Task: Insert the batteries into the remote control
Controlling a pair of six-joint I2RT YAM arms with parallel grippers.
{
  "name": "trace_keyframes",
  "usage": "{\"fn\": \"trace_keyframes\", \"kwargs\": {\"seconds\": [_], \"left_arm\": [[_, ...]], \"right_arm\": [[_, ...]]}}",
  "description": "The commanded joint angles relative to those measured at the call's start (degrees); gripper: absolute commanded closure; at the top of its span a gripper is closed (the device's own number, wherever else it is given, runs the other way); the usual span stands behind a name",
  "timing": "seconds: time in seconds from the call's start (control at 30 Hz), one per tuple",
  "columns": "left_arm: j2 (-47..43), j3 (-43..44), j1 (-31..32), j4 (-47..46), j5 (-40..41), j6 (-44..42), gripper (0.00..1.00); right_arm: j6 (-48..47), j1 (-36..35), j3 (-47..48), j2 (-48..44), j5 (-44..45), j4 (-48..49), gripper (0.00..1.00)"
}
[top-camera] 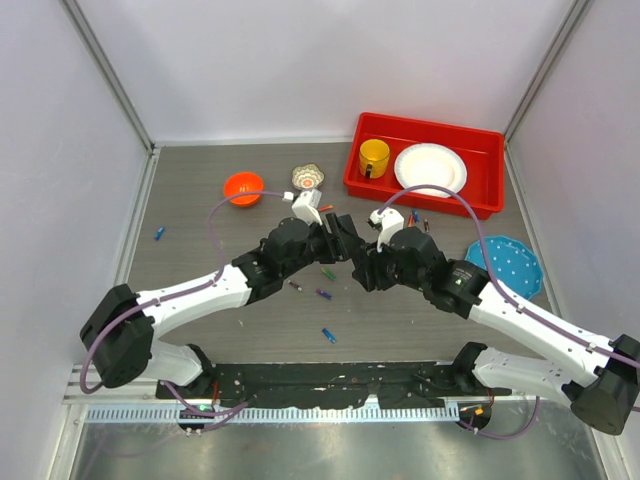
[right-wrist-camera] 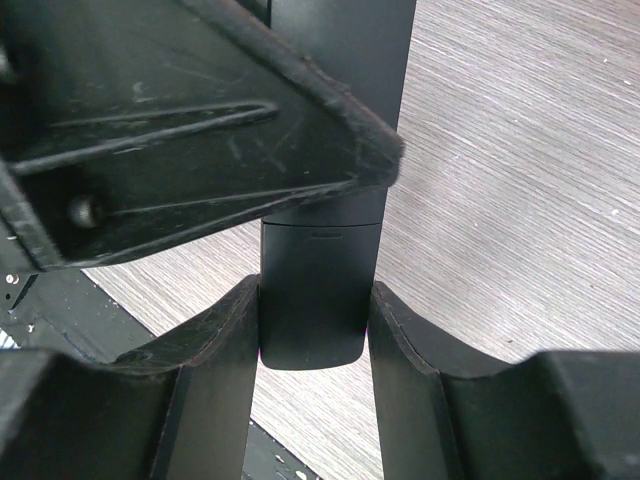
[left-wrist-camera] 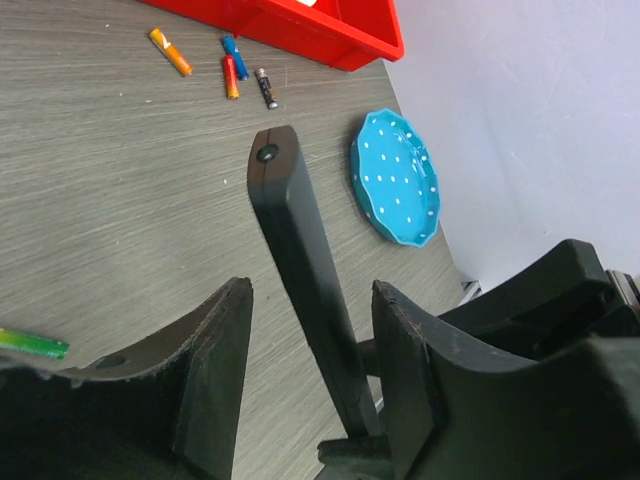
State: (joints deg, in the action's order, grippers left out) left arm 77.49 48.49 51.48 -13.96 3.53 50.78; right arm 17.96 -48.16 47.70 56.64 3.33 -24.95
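Note:
My right gripper is pinching the remote control's seamed end (right-wrist-camera: 315, 298) from above. My left gripper should hold the body (left-wrist-camera: 312, 265) while my right gripper opens and moves in lower.
The remote control (right-wrist-camera: 320, 290), a slim black bar, hangs above the table between the two arms. My right gripper (right-wrist-camera: 315, 288) is shut on its rounded end, both pads pressed on its sides. My left gripper (left-wrist-camera: 312, 290) stands open around the remote control (left-wrist-camera: 300, 250), seen edge-on: it lies close to the right finger (left-wrist-camera: 420, 350), with a wide gap to the left finger (left-wrist-camera: 215, 360). In the top view both grippers meet mid-table, left (top-camera: 340, 240) and right (top-camera: 365, 258). Batteries lie loose on the table: green (top-camera: 328, 272), purple (top-camera: 322, 294), blue (top-camera: 328, 335), and orange (left-wrist-camera: 170, 51).
A red bin (top-camera: 352, 170) at the back right holds a yellow cup (top-camera: 374, 157) and a white plate (top-camera: 430, 168). A blue dotted plate (top-camera: 505, 265) lies behind the right arm. An orange bowl (top-camera: 243, 187) and a small fluted cup (top-camera: 308, 178) stand behind the left arm.

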Motion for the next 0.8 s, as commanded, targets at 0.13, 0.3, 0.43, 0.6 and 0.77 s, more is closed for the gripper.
{"fn": "trace_keyframes", "kwargs": {"seconds": [0.13, 0.3, 0.43, 0.6, 0.77], "left_arm": [[2.22, 2.93, 0.72, -3.62, 2.36, -1.30, 0.56], [2.66, 2.93, 0.90, -3.89, 2.10, -1.48, 0.61], [3.01, 2.66, 0.99, -4.41, 1.75, -1.39, 0.69], [3.37, 2.31, 0.90, -5.29, 0.95, -1.13, 0.79], [3.28, 1.17, 0.90, -6.78, 0.51, -0.69, 1.00]], "right_arm": [[0.06, -0.62, 1.52, -0.22, 0.45, 2.45, 0.79], [0.15, -0.53, 1.08, -0.39, 0.53, 2.63, 0.79], [0.24, -0.53, 0.81, -0.39, 0.62, 2.71, 0.78], [0.33, -0.62, 0.55, -0.66, 0.62, 2.63, 0.78], [0.32, -0.53, 0.46, -1.09, 0.80, 2.27, 0.71]]}}
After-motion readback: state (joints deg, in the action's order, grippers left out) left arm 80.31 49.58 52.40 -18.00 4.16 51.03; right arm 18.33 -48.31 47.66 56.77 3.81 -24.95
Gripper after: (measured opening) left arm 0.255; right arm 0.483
